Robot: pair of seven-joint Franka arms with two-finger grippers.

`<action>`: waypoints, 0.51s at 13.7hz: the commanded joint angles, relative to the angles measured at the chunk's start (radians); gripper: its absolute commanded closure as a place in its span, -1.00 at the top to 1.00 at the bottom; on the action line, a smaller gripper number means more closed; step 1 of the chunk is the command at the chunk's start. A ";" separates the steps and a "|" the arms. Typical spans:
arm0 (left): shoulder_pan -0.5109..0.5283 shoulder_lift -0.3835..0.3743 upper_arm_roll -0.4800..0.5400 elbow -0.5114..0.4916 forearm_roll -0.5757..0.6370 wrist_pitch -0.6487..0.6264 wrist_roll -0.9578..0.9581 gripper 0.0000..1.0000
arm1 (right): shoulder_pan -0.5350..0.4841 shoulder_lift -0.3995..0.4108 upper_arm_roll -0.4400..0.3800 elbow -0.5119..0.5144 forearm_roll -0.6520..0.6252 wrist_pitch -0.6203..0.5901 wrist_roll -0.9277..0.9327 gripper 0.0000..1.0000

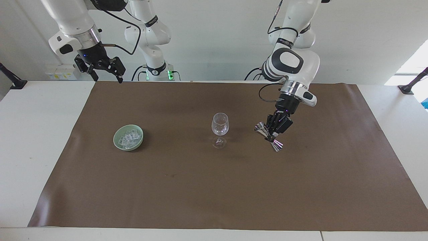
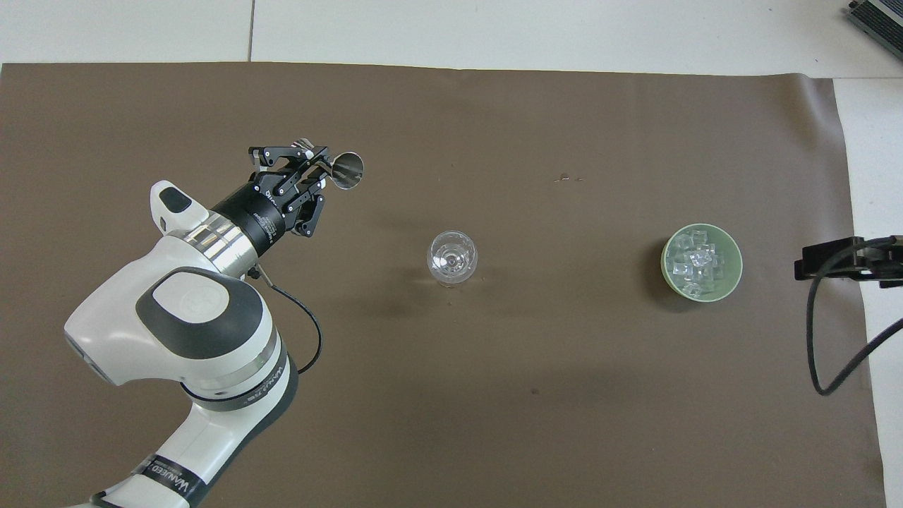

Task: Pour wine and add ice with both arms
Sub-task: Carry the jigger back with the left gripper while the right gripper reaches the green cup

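The small clear ice cube (image 2: 698, 257) will come away from the pile when I lift it, because the heaped cubes show separate edges (image 2: 680, 269).
My left gripper (image 1: 271, 134) is shut on the waist of a shiny metal jigger (image 1: 275, 145), held tilted low over the brown mat, beside the glass toward the left arm's end. The overhead view shows this gripper (image 2: 310, 168) and the jigger's open cone (image 2: 347, 170) pointing toward the glass. The clear stemmed glass (image 1: 220, 124) (image 2: 451, 257) stands upright at mid-mat. The ice (image 1: 128, 137) (image 2: 697, 265), several clear cubes, lies in the pale green bowl (image 1: 117, 140) (image 2: 665, 264) toward the right arm's end. My right gripper (image 1: 107, 77) (image 2: 843, 257) is open and empty, raised and waiting over the mat's edge at the right arm's end.
The brown mat (image 1: 214, 187) (image 2: 494, 395) covers most of the white table (image 1: 36, 140). Black clamp posts (image 1: 413, 83) stand at the table's two ends. A black cable (image 2: 818, 331) hangs from the right arm.
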 commanded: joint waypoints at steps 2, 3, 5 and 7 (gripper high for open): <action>0.052 -0.036 0.000 -0.042 -0.013 -0.078 -0.035 -1.00 | 0.011 -0.069 0.008 -0.150 0.022 0.154 -0.115 1.00; 0.059 -0.033 0.002 -0.041 -0.013 -0.080 -0.041 -1.00 | 0.011 -0.086 0.008 -0.208 0.023 0.194 -0.155 1.00; 0.109 -0.024 0.002 -0.035 -0.012 -0.093 -0.118 -1.00 | 0.011 -0.093 0.008 -0.284 0.023 0.257 -0.232 1.00; 0.146 -0.021 0.002 -0.041 -0.012 -0.104 -0.179 -1.00 | 0.011 -0.094 0.008 -0.337 0.023 0.315 -0.374 1.00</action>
